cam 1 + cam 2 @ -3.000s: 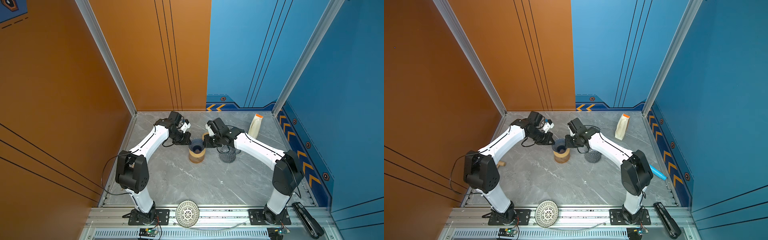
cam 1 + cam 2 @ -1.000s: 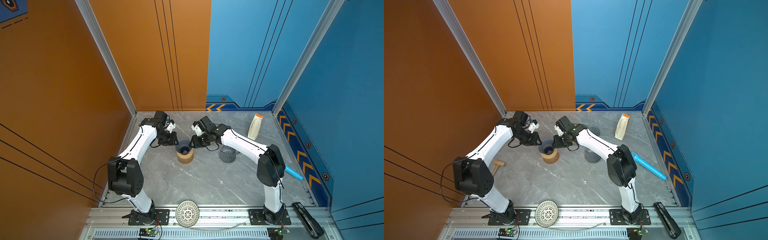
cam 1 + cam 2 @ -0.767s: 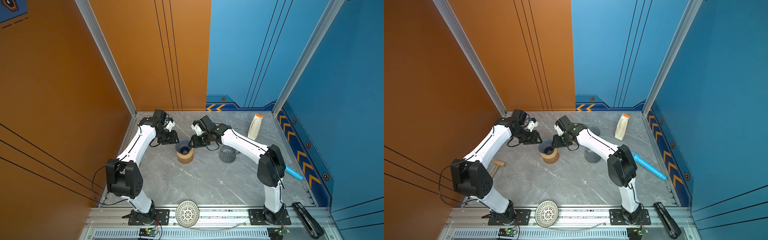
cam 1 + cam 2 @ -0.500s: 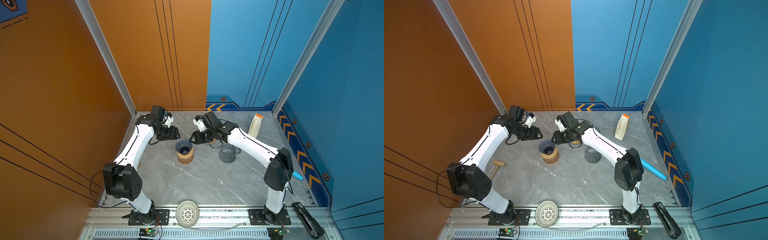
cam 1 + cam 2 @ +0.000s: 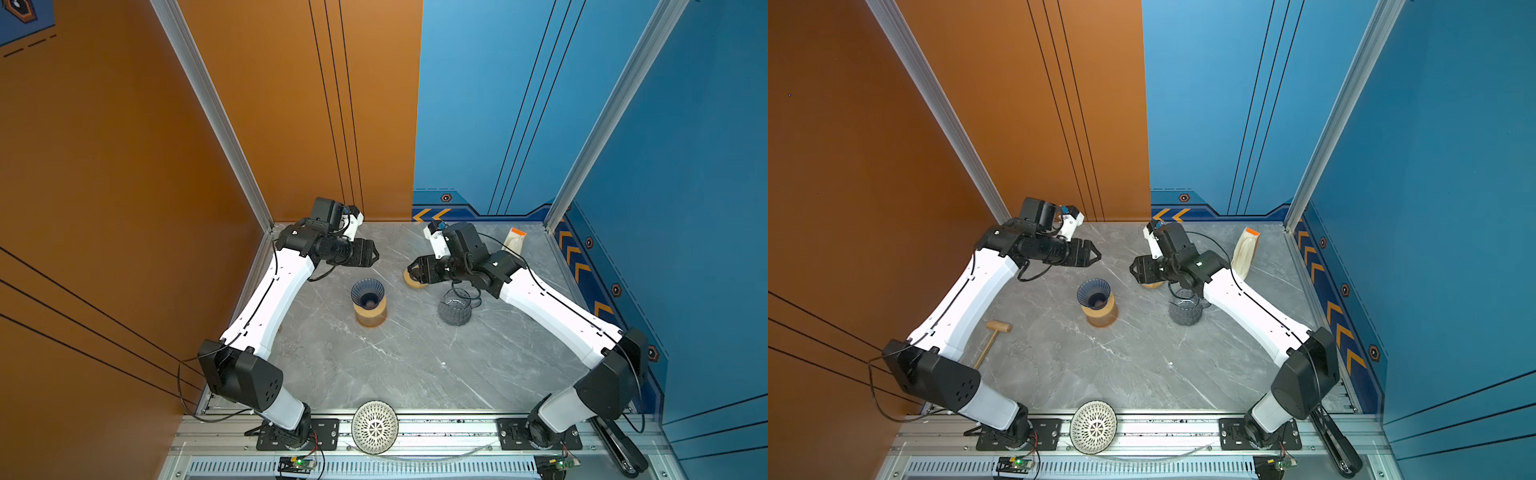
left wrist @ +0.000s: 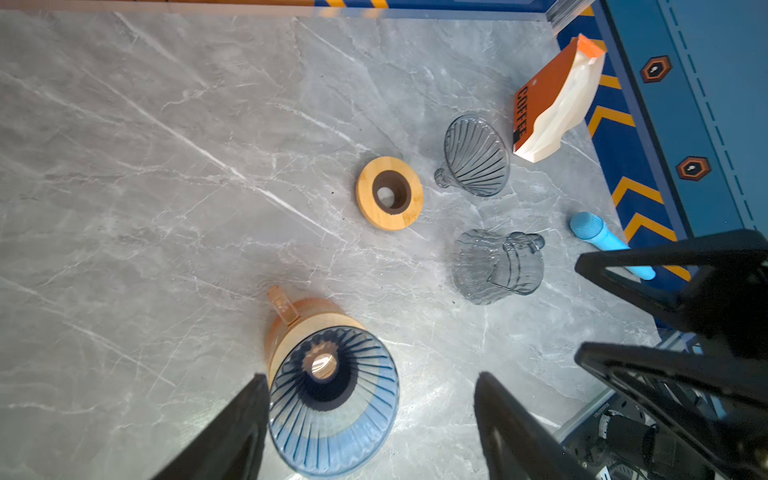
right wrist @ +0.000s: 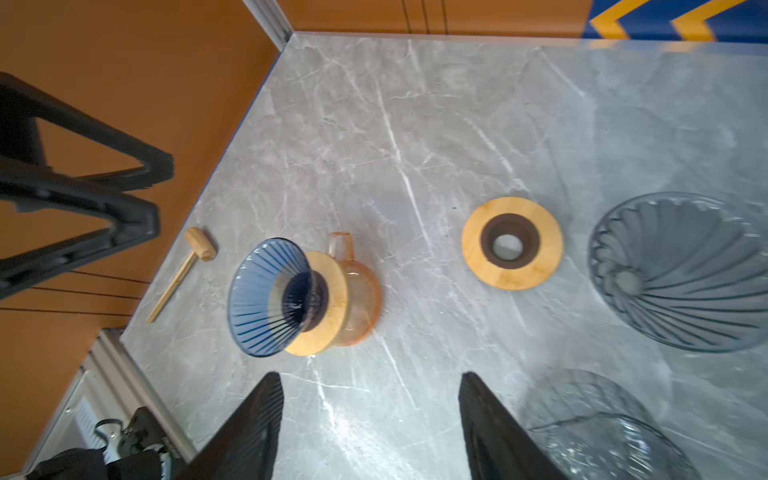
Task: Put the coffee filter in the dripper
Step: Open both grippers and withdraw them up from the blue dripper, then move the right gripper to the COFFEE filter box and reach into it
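Note:
Next, my right gripper takes a filter from the box (image 5: 514,240), because the blue ribbed cone (image 5: 368,294) is empty and the filter box is far from my left gripper.
A blue ribbed cone (image 5: 367,291) (image 5: 1094,293), which I take as the dripper, sits upright in a wooden collar on an amber glass cup (image 5: 370,316) (image 5: 1101,314). It also shows in the left wrist view as the cone (image 6: 332,399) and in the right wrist view as the cone (image 7: 266,297). My left gripper (image 5: 376,257) (image 5: 1098,255) (image 6: 370,376) hovers behind and left of it, open and empty. My right gripper (image 5: 409,270) (image 5: 1131,266) (image 7: 370,374) hovers behind and right of it, open and empty. Neither touches the cone.
A spare wooden ring (image 5: 415,283) (image 6: 389,192) lies under the right gripper. Nearby are a grey ribbed cone (image 6: 478,156), a grey glass pitcher (image 5: 455,307), a coffee filter box and a blue cylinder (image 6: 602,241). A wooden mallet (image 5: 994,336) lies left; a white lattice bowl (image 5: 375,426) sits on the front rail.
Both grippers have opened and drawn back and upward from the blue cone, both toward the back and right. The cone stays on the cup.

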{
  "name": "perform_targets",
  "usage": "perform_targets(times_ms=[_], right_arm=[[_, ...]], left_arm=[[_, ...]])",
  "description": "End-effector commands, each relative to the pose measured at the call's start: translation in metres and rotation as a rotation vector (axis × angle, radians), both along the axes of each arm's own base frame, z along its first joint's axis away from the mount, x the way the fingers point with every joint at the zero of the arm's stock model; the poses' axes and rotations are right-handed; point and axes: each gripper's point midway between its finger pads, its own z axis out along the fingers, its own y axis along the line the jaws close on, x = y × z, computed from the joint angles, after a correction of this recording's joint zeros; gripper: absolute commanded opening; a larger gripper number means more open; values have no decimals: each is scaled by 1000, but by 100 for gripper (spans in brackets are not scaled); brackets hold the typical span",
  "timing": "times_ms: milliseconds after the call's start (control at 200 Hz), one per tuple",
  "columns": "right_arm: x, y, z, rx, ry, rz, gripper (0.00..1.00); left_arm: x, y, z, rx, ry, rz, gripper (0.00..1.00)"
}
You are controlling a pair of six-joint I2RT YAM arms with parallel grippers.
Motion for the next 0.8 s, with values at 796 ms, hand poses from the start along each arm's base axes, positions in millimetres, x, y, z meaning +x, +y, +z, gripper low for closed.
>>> perform_targets(times_ms=[796], right_arm=[[52,-283,-77,-236,87,-731,38]], left_arm=[[-6,-28,-11,-123,-153,-52,100]])
